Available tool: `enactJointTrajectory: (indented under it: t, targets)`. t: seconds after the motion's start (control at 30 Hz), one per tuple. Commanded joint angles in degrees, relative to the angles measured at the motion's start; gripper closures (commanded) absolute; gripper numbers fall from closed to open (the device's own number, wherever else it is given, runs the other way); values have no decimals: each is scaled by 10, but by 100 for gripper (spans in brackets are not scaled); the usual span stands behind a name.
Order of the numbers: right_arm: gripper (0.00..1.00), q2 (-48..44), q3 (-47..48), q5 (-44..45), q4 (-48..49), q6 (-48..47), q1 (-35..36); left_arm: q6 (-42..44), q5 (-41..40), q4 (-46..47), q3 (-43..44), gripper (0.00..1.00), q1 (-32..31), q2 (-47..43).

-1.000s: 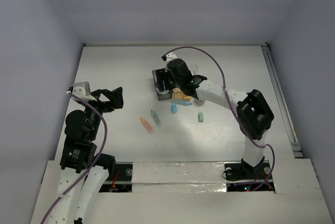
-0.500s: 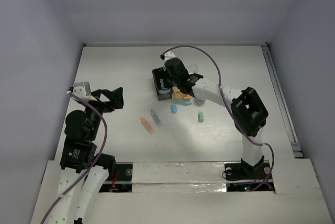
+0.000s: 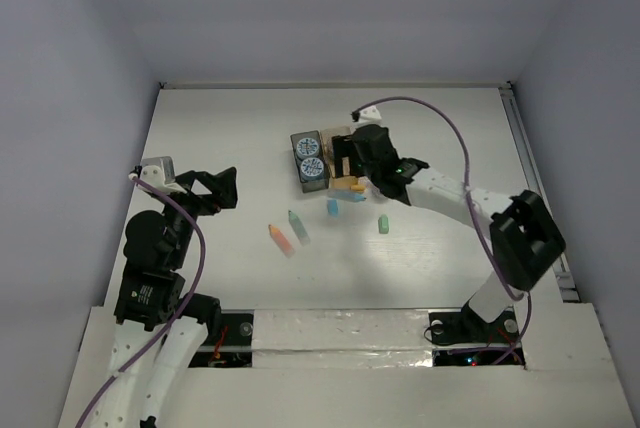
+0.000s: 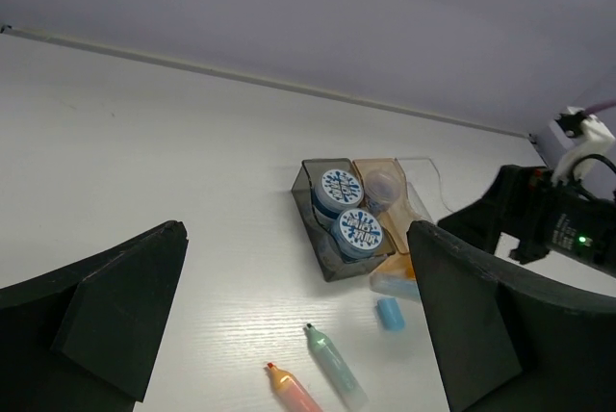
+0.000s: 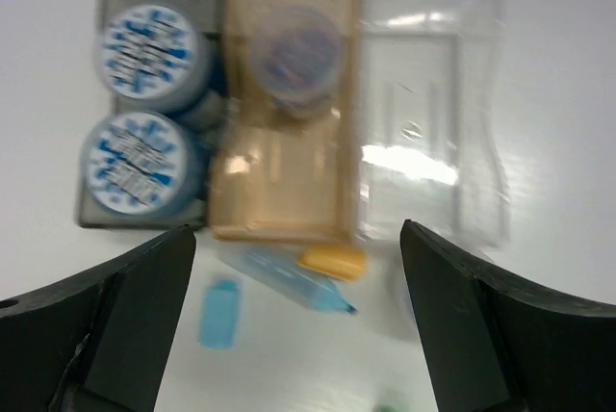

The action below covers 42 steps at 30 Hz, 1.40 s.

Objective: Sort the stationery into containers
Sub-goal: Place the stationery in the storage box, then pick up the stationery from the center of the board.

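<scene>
The round clear tub stands apart from the light blue marker (image 5: pixel 296 281), so my open right gripper should carry on going toward the tub until its fingers are on both sides of it, and then close.
The three joined containers stand mid-table: dark grey box (image 5: pixel 101 94) with two blue-patterned-lidded tubs (image 5: pixel 151 43), tan-orange box (image 5: pixel 289 191) with one small clear tub of paper clips (image 5: pixel 294 46), and the clear box (image 5: pixel 433 104), which holds nothing. In front of them lie a light blue marker (image 5: pixel 289 280), yellow cap (image 5: pixel 332 261) and blue cap (image 5: pixel 219 313). An orange marker (image 3: pixel 280 239), green marker (image 3: pixel 298 225) and green cap (image 3: pixel 383 224) lie nearer. My right gripper (image 3: pixel 362 170) hovers open and empty over the tan and clear boxes. My left gripper (image 3: pixel 205 188) is open and empty, far left.
The right arm's purple cable (image 3: pixel 440 128) loops above the boxes. A rail (image 3: pixel 535 188) runs along the table's right edge. Grey walls close in the back and both sides.
My right gripper has moved right, off the dark grey box, which now shows its two tubs. The left arm has not moved.
</scene>
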Motion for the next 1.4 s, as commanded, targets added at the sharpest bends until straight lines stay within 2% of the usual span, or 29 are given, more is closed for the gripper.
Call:
enactJointTrajectory:
  t: [0.0,0.1,0.17,0.23,0.37,0.73,0.83,0.87,0.9,1.07,1.2,1.37]
  targets:
    - [7,-87,-74,52,20,50,-31,6,7,34,1,1,-9,-6]
    - [7,-119,-124,49,-10,68,-32,6,9,35,0,1,-9,-6]
    - [1,-121,-145,61,-27,76,-32,6,8,34,0,1,-14,-5]
    - [0,-119,-157,65,-41,89,-46,6,8,34,0,1,-14,-7]
    - [0,-103,-175,13,-24,95,-82,6,9,35,0,1,-14,-9]
    - [4,-18,-118,-2,1,61,-109,8,12,32,1,1,-14,-11]
    - [14,-8,-117,6,10,60,-114,9,11,32,1,1,-14,-11]
    - [22,-11,-121,7,11,60,-114,9,11,32,0,1,-14,-11]
    - [27,-16,-124,11,13,62,-114,9,12,32,1,1,-14,-11]
    - [49,-92,-150,22,-2,58,-114,9,15,33,1,1,-14,-9]
    - [49,-159,-150,-28,-22,51,-114,8,15,35,0,1,-14,-5]
    - [49,-148,-100,-92,2,43,-93,8,15,37,0,1,-14,-4]
